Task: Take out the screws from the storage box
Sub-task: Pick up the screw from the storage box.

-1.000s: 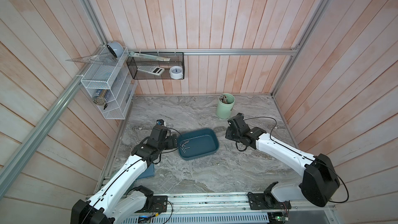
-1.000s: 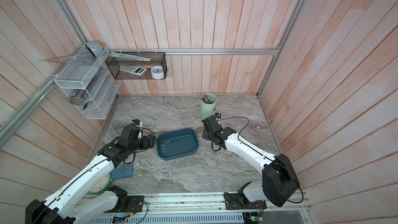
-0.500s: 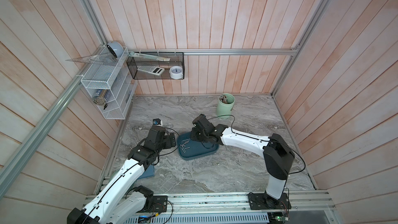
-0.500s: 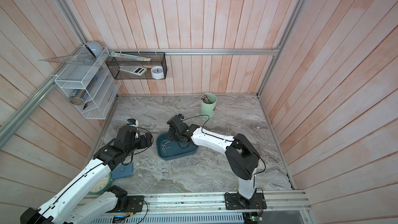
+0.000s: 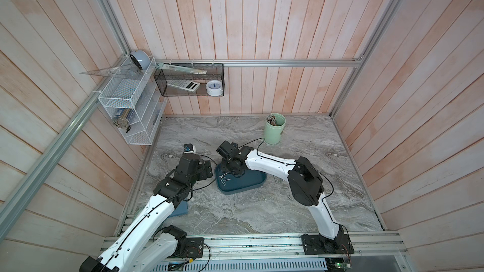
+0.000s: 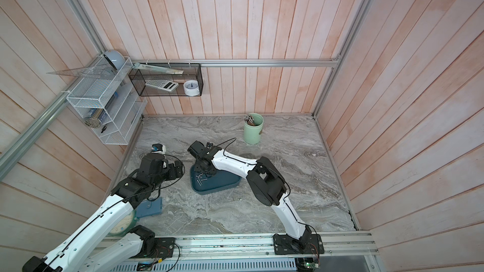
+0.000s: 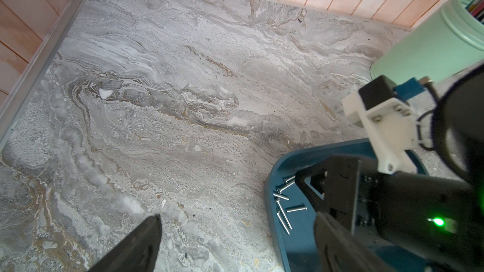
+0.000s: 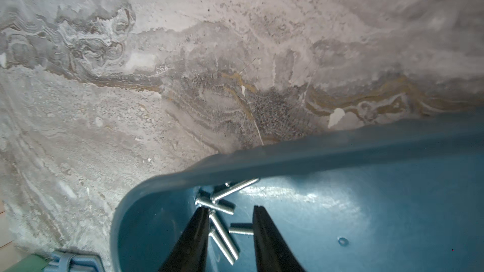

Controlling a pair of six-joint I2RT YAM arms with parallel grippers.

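Observation:
The slanted screw by the storage box's far side is in front of my right gripper's open fingers, so I should keep moving down toward that screw until the fingers can close.
The storage box is a shallow teal tray on the marble floor in both top views. Several silver screws lie at its left end. My right gripper reaches down into that end. It is open by a narrow gap, with a few screws lying loose between and beside its fingers. My left gripper hovers wide open just left of the box over bare floor, holding nothing. A few more screws lie on the floor right of the box.
A pale green cup of sticks stands near the back wall. A blue pad lies by my left arm. A black mesh basket and a white wire rack hang on the walls.
My right arm has swung left from beside the box's right end, across the box, and lowered its gripper into the left end. My left gripper has drawn back slightly.

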